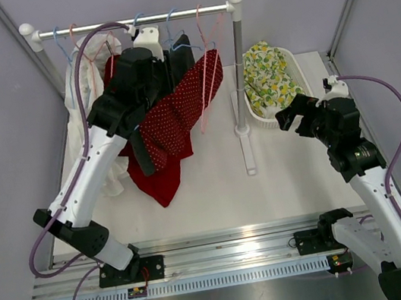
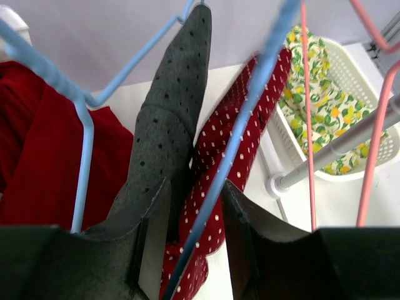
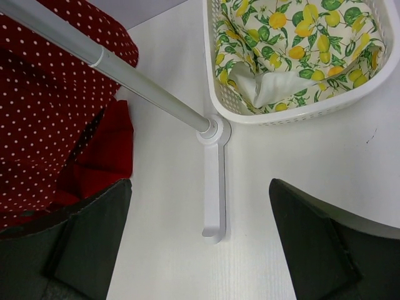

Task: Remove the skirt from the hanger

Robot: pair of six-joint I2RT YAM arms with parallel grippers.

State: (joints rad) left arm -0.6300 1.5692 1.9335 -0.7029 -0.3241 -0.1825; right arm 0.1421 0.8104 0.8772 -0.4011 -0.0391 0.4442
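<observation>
The light blue hanger wire [image 2: 215, 190] sits loose and at a slant between the open fingers of my left gripper. I should grip it upright before my right gripper pulls the skirt [image 1: 184, 108] off.
The red skirt with white dots [image 1: 179, 111] hangs from the rail among other clothes; it also shows in the left wrist view [image 2: 240, 137] and the right wrist view [image 3: 44, 94]. My left gripper [image 2: 194, 187] is raised up at the rail, open, with a light blue hanger wire [image 2: 250, 106] running between its jaws without touching them; the dotted skirt hangs just behind. A dark grey dotted garment [image 2: 175, 106] is by its left finger. My right gripper [image 1: 292, 115] is open and empty above the table, right of the rack's post; it also shows in its own wrist view [image 3: 200, 184].
A plain red garment [image 1: 160, 176] hangs down to the table. A white garment [image 1: 78, 86] hangs at the left. Pink hangers [image 1: 205, 64] hang on the rail. The rack post [image 1: 239, 66] and its foot [image 3: 214, 187] stand mid-table. A white basket [image 3: 250, 115] holds lemon-print cloth [image 3: 294, 37].
</observation>
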